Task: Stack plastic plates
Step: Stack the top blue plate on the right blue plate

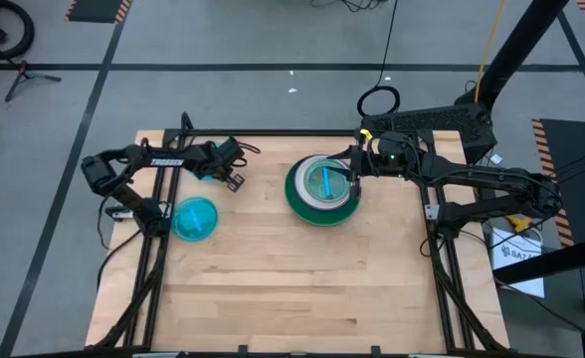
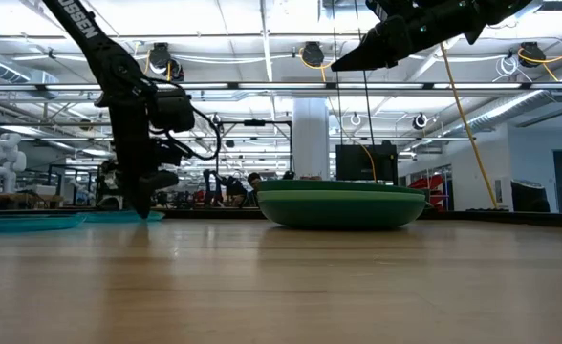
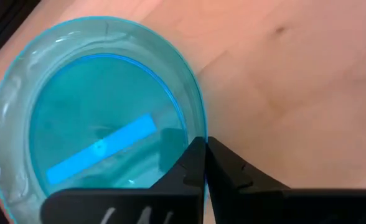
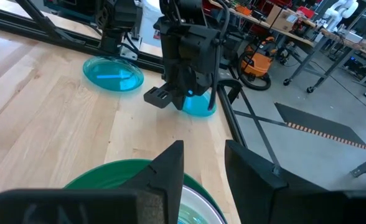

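Observation:
The fingers of the robot's left gripper are on both sides of the blue plate's rim (image 3: 199,112), so the robot should go on lifting and carrying that plate until it touches the stack's top plate (image 1: 324,179).
A translucent blue plate (image 3: 96,118) lies near the table's far left edge, and my left gripper (image 3: 205,144) is shut on its rim. It shows under that gripper (image 4: 198,106) in the right wrist view. A second translucent blue plate (image 1: 195,217) lies flat on the wood nearer the front. At the far middle stands a stack (image 1: 322,189): a dark green plate at the bottom, a white one in it, and a translucent blue one on top. My right gripper (image 4: 205,162) hovers open above the stack's right rim with nothing between its fingers. My left gripper pinches the blue plate's rim (image 3: 200,127) between its two fingers, one finger inside the plate and one outside. The fingers come steeply from above, slanting down. In the low view the plate (image 2: 118,216) still looks flat at table height.
Black frame rails (image 1: 158,249) run along the table's left and right sides, and the held plate lies close to the left one. The near half of the wooden table (image 1: 292,288) is bare. Beyond the far edge is open floor with cables.

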Tool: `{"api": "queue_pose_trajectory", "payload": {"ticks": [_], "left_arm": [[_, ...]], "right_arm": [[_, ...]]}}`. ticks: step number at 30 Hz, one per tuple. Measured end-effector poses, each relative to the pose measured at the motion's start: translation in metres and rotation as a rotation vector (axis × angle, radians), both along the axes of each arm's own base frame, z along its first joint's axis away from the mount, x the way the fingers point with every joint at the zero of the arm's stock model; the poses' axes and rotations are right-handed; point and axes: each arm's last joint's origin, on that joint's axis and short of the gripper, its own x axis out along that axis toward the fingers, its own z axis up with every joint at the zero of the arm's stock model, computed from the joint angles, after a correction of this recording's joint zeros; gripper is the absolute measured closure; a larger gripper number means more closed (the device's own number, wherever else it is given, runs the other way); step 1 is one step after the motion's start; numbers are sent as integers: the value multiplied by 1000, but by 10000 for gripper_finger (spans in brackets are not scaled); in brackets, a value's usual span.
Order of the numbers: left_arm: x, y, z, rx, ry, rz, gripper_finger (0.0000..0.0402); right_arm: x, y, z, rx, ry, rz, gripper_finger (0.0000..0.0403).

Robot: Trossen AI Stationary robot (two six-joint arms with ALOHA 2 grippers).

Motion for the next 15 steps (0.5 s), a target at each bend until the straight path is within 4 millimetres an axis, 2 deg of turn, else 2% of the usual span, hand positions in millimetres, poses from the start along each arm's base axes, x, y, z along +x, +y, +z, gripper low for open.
{"api": "queue_pose_trajectory", "payload": {"ticks": [7, 15], "left_arm": [[6, -15, 19, 48, -44, -119, 394], [24, -46, 34, 127, -55, -422, 395]], "right_arm": [[0, 0, 0, 0, 0, 0, 291], [0, 0, 0, -2, 0, 0, 291]]}}
